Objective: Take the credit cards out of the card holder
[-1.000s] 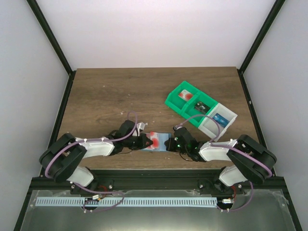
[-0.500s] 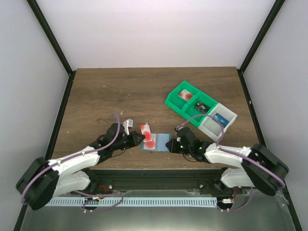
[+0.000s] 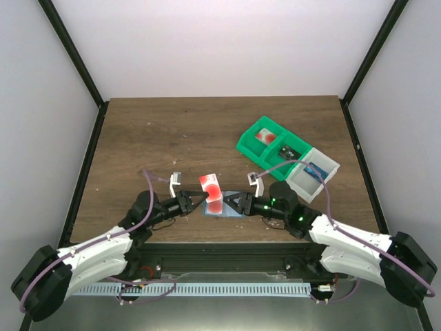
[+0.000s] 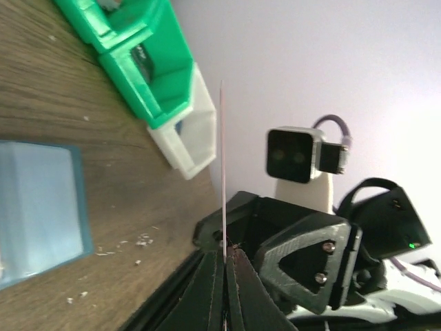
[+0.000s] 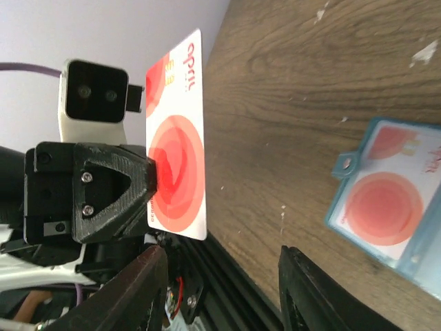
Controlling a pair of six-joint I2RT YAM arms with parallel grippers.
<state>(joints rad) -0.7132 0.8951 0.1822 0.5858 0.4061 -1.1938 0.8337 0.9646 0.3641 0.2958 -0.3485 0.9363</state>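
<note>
I should turn the card with my left gripper and offer the card's lower end to my right gripper, because the green bin is nearer my right gripper.
The teal-blue card holder lies open on the table near the front edge. My left gripper is shut on a credit card, pale with red round marks, and holds it upright above the holder's left side. In the left wrist view the card shows edge-on between the fingertips, with the holder below. My right gripper is open and empty, above the holder's right side. The right wrist view shows the held card and another card still in the holder.
A row of green and white compartment bins with small items stands at the back right; it also shows in the left wrist view. The table's front edge and black frame rail run just below both grippers.
My left gripper has drawn the card out of the holder and raised it upright. My right gripper has risen well clear of the holder and has opened. Both arms have risen, their elbows swinging outward and to the front.
</note>
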